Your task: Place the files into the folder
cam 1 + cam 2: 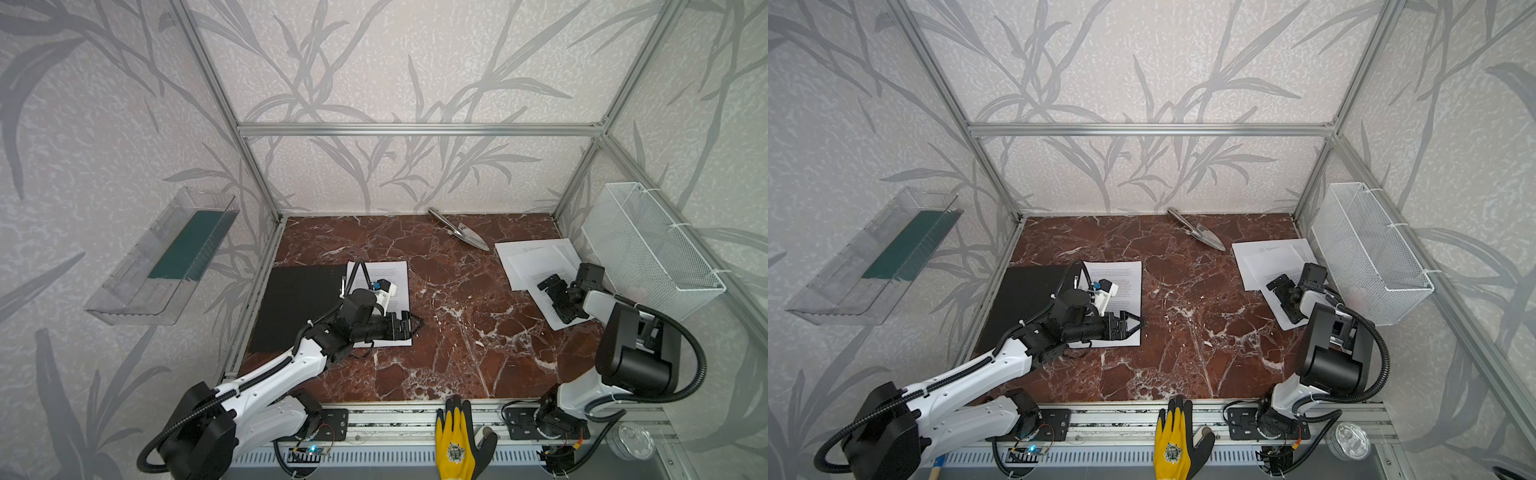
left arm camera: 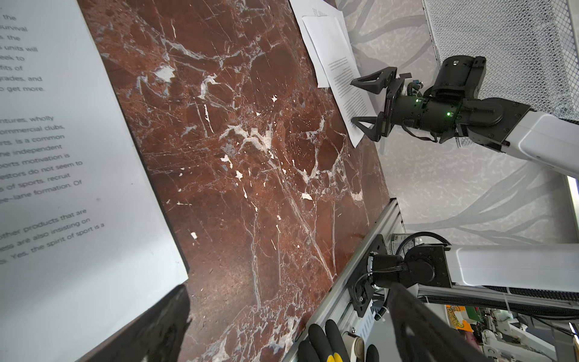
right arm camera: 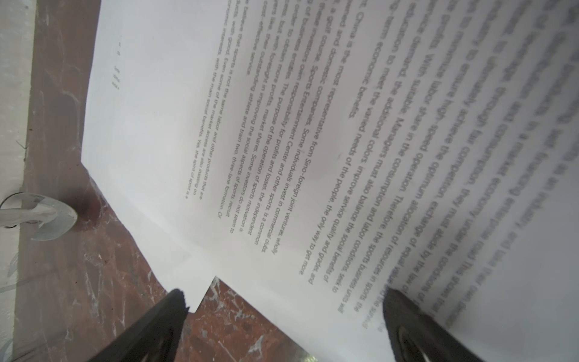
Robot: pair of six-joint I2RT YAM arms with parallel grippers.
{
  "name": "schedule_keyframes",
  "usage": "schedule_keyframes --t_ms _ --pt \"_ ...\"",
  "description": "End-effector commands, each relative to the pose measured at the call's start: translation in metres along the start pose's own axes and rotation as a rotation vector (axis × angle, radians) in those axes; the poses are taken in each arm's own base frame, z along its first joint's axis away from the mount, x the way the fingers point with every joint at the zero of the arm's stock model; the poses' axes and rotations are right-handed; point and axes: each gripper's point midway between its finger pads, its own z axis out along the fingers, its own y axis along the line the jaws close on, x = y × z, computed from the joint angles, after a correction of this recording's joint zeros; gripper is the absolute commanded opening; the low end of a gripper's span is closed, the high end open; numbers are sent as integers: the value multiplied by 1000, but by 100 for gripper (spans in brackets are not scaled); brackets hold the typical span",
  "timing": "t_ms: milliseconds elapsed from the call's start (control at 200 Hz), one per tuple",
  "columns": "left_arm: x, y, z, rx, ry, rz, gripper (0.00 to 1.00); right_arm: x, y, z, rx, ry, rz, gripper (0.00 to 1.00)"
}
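Note:
Next, I slide the nearest sheet [image 1: 539, 270] toward the black folder [image 1: 300, 304] with my right gripper, because the sheet lies crooked by the white mesh basket, beyond my left gripper's reach.
The black folder [image 1: 299, 307] [image 1: 1025, 299] lies flat at the table's left. One printed sheet of the files [image 1: 390, 274] [image 2: 62, 156] lies along its right side. My left gripper [image 1: 417, 326] [image 2: 288, 326] hovers open over that sheet's right edge, holding nothing. More files [image 1: 532, 257] [image 3: 282, 125] lie fanned at the back right. My right gripper [image 1: 555, 301] [image 3: 282, 326] is open low over the nearest of these sheets. One finger [image 3: 416, 329] is above the paper and one [image 3: 150, 329] is above bare marble.
A metal trowel [image 1: 461, 232] lies at the back middle. A white mesh basket [image 1: 648, 249] hangs on the right wall. On the left wall is a clear tray [image 1: 137, 286] with a green panel. A yellow-black glove [image 1: 461, 440] rests on the front rail.

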Motion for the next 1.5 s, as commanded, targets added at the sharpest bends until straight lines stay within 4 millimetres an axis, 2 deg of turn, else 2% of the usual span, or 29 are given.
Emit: schedule_keyframes --t_ms 0,130,325,430,515,575,635,680,720,810,890,1005,1145,1290,1425,1495 --pt "-4 1 -2 -12 -29 30 99 40 -7 3 -3 125 36 98" --pt "-5 1 0 -13 -27 29 99 61 7 -4 -68 150 36 98" --pt "-5 2 2 -18 -21 26 99 105 41 -11 -129 177 -26 97" --pt "-4 2 3 -16 -18 27 99 145 79 -10 -171 212 -121 97" --pt "-2 4 2 -21 -17 27 99 169 114 -9 -219 260 -183 97" --pt "-2 6 1 -27 -20 29 99 178 138 -10 -261 303 -214 97" --pt "-1 8 1 -35 -20 30 99 182 171 -19 -373 344 -281 96" --pt "-1 8 0 -36 -19 31 99 178 179 -24 -353 349 -338 96" --pt "0 8 1 -35 -17 30 99 165 176 -31 -284 301 -400 96" --pt "0 6 0 -28 -16 31 99 134 156 -48 -149 156 -459 99" --pt "0 6 -2 -25 -19 31 99 116 127 -57 -75 73 -431 99" --pt "-1 3 -3 -16 -25 33 99 101 85 -63 -39 38 -348 99" --pt "1 4 -1 -16 -17 29 99 94 49 -66 -40 35 -253 99" --pt "3 5 3 -11 -2 19 99 95 19 -63 -4 25 -210 99" --pt "2 5 2 -12 -6 21 99 101 2 -54 40 48 -203 99" --pt "2 7 2 -21 -9 23 99 108 2 -50 28 89 -222 99"
